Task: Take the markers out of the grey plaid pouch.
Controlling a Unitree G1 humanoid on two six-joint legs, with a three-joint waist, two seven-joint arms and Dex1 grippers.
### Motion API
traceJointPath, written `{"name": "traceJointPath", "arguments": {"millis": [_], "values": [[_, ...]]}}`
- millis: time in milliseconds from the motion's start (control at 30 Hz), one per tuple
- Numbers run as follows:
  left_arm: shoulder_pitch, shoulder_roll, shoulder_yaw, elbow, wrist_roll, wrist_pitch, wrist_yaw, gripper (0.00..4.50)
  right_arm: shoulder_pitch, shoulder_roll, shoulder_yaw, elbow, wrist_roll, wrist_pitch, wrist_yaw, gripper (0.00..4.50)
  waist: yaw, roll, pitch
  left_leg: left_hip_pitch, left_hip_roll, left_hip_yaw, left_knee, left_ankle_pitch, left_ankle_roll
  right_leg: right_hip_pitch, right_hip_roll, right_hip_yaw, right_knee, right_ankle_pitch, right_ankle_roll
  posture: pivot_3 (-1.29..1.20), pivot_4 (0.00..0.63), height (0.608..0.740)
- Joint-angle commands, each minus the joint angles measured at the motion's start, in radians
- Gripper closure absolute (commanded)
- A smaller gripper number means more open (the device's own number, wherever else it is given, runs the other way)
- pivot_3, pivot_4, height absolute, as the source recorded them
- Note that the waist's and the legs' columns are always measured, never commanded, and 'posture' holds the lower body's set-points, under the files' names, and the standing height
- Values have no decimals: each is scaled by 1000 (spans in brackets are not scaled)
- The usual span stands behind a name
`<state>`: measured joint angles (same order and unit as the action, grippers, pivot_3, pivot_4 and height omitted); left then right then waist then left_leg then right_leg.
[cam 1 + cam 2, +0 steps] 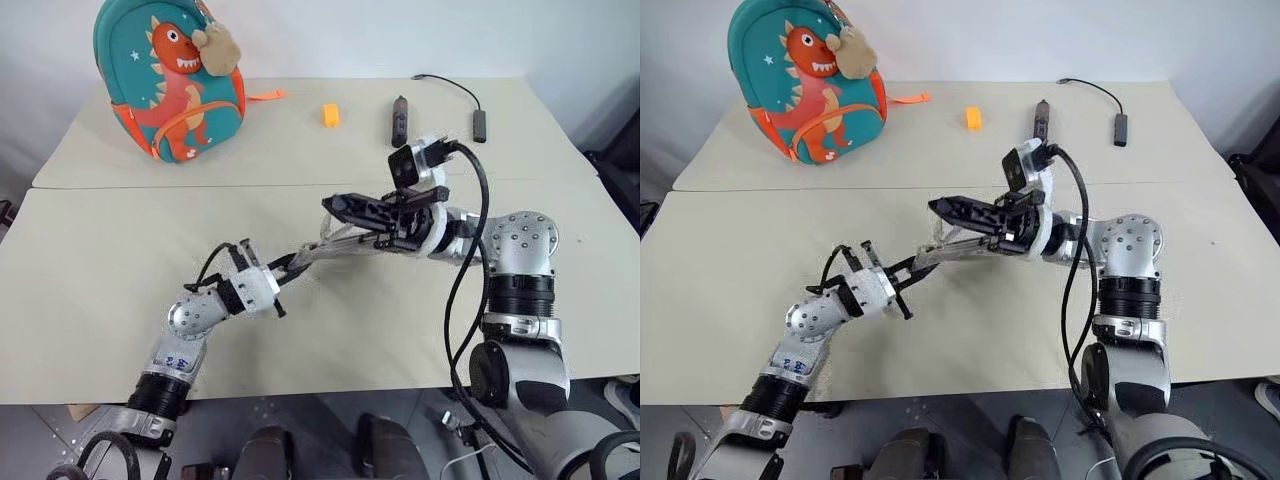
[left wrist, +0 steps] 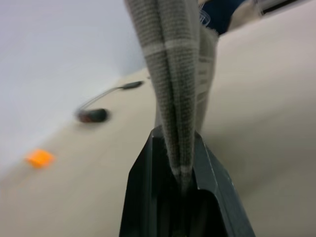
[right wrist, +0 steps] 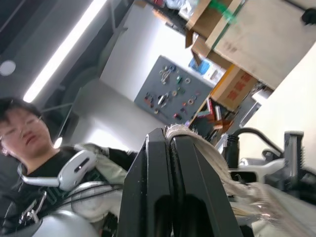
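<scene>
I can see the strap in my right gripper at the pouch's end by my left gripper. Next, I pull the strap toward the other end (image 1: 366, 241) to open the pouch.
The grey plaid pouch (image 1: 322, 250) hangs stretched above the middle of the table (image 1: 100, 290), held between both grippers. My left gripper (image 1: 287, 268) is shut on its lower left end; in the left wrist view the fabric (image 2: 173, 74) rises straight out of the closed fingers (image 2: 148, 197). My right gripper (image 1: 334, 205) points left above the pouch and is shut on its strap loop (image 3: 197, 145). The markers are hidden.
A teal dinosaur backpack (image 1: 170, 85) stands at the table's far left. Along the far edge lie a small orange block (image 1: 330, 115), a dark stick-shaped device (image 1: 399, 118) and a black cable with an adapter (image 1: 478, 122). A person (image 3: 29, 143) appears in the right wrist view.
</scene>
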<state>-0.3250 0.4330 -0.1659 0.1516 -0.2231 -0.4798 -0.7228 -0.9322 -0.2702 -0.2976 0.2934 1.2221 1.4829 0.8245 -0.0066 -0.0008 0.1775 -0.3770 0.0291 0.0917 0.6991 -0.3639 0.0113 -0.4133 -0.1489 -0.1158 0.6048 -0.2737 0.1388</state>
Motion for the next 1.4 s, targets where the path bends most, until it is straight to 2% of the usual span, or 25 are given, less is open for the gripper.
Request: {"name": "traceJointPath", "arguments": {"millis": [33,233,533,733,900,967,1000,1067,1200,1267,1400], "values": [[62,26,-10,-109,-150,179,-118,4500,-43,-29,-80,11,59,-17,-18,4488,0,0,0,0,0,0,0,0,0,0,0,0,0,0,0,0,150,740],[117,26,11,-197,-247,371,-161,4500,-62,-83,-121,41,56,-42,-52,4488,1,0,0,0,0,0,0,0,0,0,0,0,0,0,0,0,150,740],[140,39,45,-254,-357,568,-212,4500,-60,-177,-133,31,69,-31,-66,4488,3,0,0,0,0,1,0,0,0,0,0,1,0,0,0,0,150,740],[128,29,75,-185,-300,512,-222,4500,-30,-279,-115,-19,46,-32,-19,4488,4,0,0,0,0,1,0,0,0,0,0,1,0,0,0,0,150,740],[109,-14,95,-127,-250,426,-180,4500,13,-284,-85,-136,41,-64,0,4488,4,0,0,0,0,1,0,0,0,0,0,1,-1,0,0,0,150,740],[113,-22,89,-122,-248,430,-183,4500,49,-285,-29,-250,8,-104,31,4488,4,0,0,0,0,1,0,0,0,0,0,1,-1,0,0,0,150,740],[117,-23,81,-126,-257,450,-190,4500,82,-291,34,-339,-56,-180,70,4488,4,0,0,0,0,1,0,0,0,0,0,1,-1,0,0,0,150,740],[121,-31,71,-133,-258,466,-192,4500,105,-262,81,-417,-55,-206,84,4488,3,0,0,0,0,1,-1,0,0,0,0,1,-1,0,0,0,150,740],[105,-63,77,-132,-267,508,-163,4500,126,-231,122,-427,-71,-253,88,4488,6,0,0,1,0,1,0,0,0,0,0,1,-1,0,0,0,150,740],[96,-93,100,-144,-295,529,-137,4500,148,-252,164,-433,-117,-288,125,4488,9,0,0,1,0,0,1,0,0,1,0,1,-1,0,0,0,150,740],[103,-113,140,-169,-326,564,-129,4500,158,-295,171,-378,-155,-318,171,4488,6,0,0,1,-1,0,0,0,0,1,0,2,-1,0,0,0,150,740]]}}
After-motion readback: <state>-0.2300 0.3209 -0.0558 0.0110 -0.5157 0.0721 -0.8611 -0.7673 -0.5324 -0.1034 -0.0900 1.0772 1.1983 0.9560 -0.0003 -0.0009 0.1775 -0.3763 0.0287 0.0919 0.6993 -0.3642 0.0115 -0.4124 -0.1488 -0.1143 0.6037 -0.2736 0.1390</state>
